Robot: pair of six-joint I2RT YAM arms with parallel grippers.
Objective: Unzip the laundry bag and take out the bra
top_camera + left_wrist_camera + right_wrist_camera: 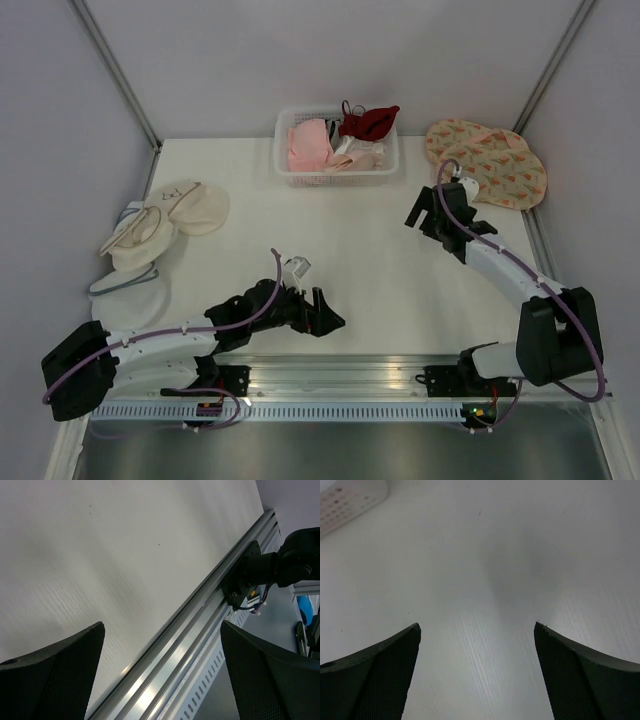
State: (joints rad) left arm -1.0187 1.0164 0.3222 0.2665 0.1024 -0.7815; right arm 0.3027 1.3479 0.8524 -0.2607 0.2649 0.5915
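Observation:
The laundry bag's near edge (512, 206) is free and close to my open right gripper. I should go on toward that edge (498, 202) until my fingers pinch it.
The laundry bag (487, 160) is a peach-beige figure-eight pouch with a leaf print, lying flat at the far right of the table. No black bra shows in any view. My right gripper (417, 214) is open and empty, a little in front and to the left of the bag; its wrist view shows bare table between its fingers (370, 680). My left gripper (328, 320) is open and empty, low over the table's near edge; its fingers (50, 680) frame the aluminium rail (190, 630).
A white basket (284, 150) at the back centre holds a pink garment (309, 146) and a dark red garment (369, 122). Plain cream-white pouches (160, 225) lie at the left edge. The rail (330, 375) runs along the near edge.

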